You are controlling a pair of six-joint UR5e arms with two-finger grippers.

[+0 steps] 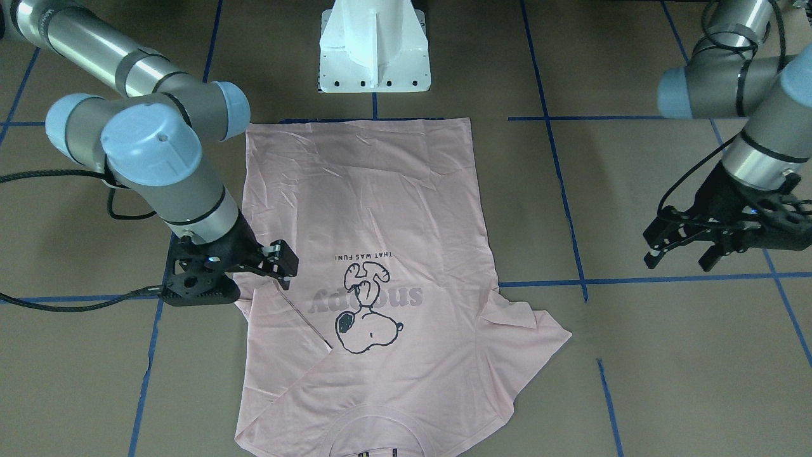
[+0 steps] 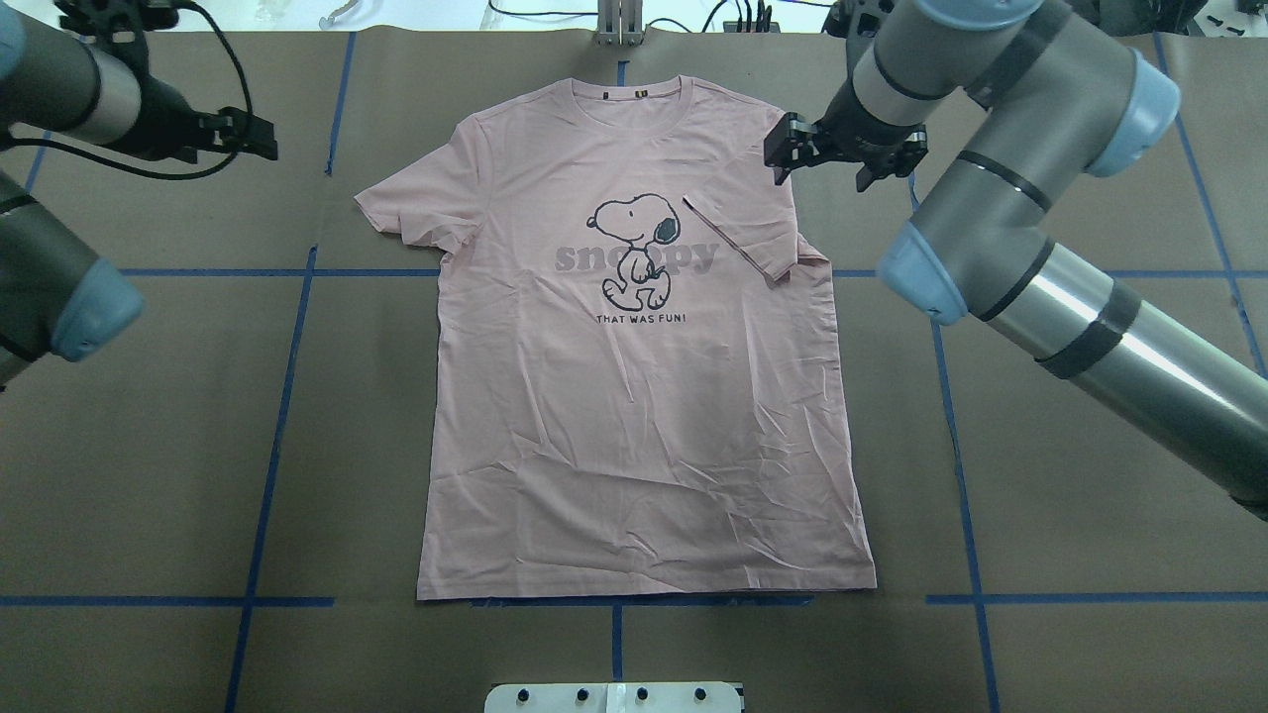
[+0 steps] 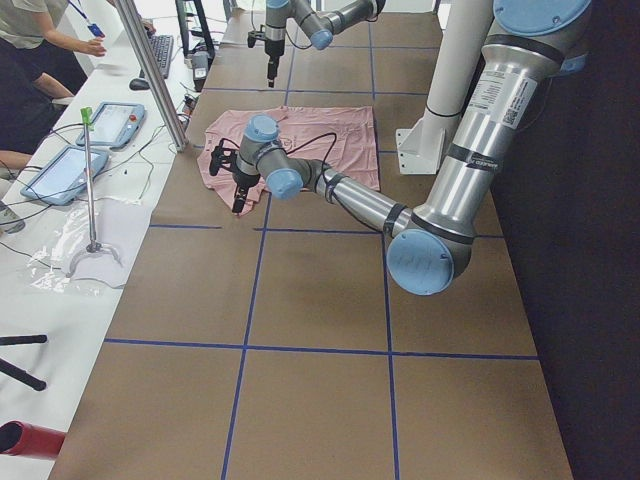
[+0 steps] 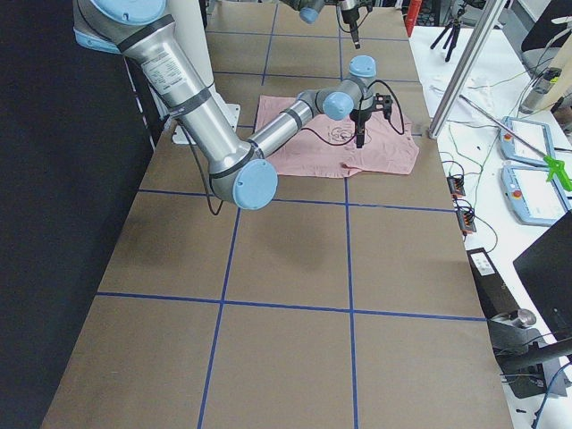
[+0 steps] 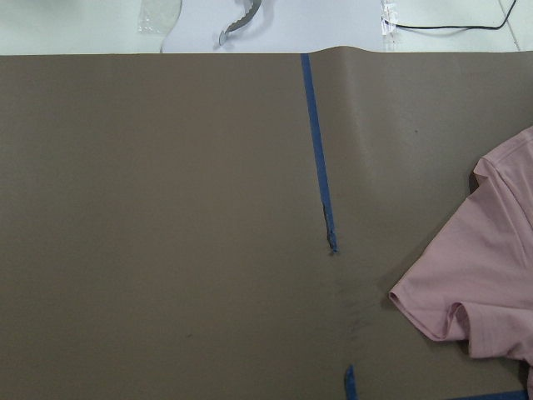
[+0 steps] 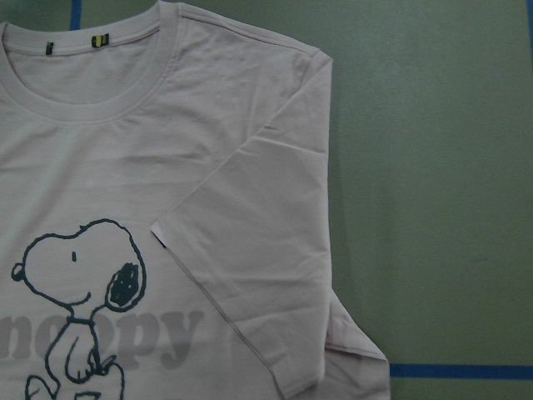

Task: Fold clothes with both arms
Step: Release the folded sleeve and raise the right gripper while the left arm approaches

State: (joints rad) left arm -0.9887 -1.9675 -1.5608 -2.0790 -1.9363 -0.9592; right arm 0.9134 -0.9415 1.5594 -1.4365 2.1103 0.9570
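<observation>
I expect the spread sleeve (image 1: 526, 339) to stay rumpled on the side near the underarm when I carry the sleeve over the chest, because a fold (image 1: 510, 312) buckles it there.
The pale pink T-shirt (image 2: 634, 416) lies flat and print-up on the brown table, collar toward the far edge. Its sleeve on my right side (image 2: 753, 233) is folded in over the chest, next to the Snoopy print (image 2: 639, 243). The other sleeve (image 2: 416, 198) lies spread out. My right gripper (image 2: 781, 151) hovers open and empty over the shirt's right shoulder (image 1: 285, 261); its wrist view shows the folded sleeve (image 6: 258, 250). My left gripper (image 2: 260, 137) is open and empty over bare table left of the shirt (image 1: 677, 259). Its wrist view catches the spread sleeve's edge (image 5: 491, 275).
The white pedestal base (image 1: 374, 51) stands at the table's near edge, just behind the shirt's hem. Blue tape lines (image 2: 287, 396) grid the brown table cover. A side bench with tablets (image 3: 100, 125) and people runs along the far edge.
</observation>
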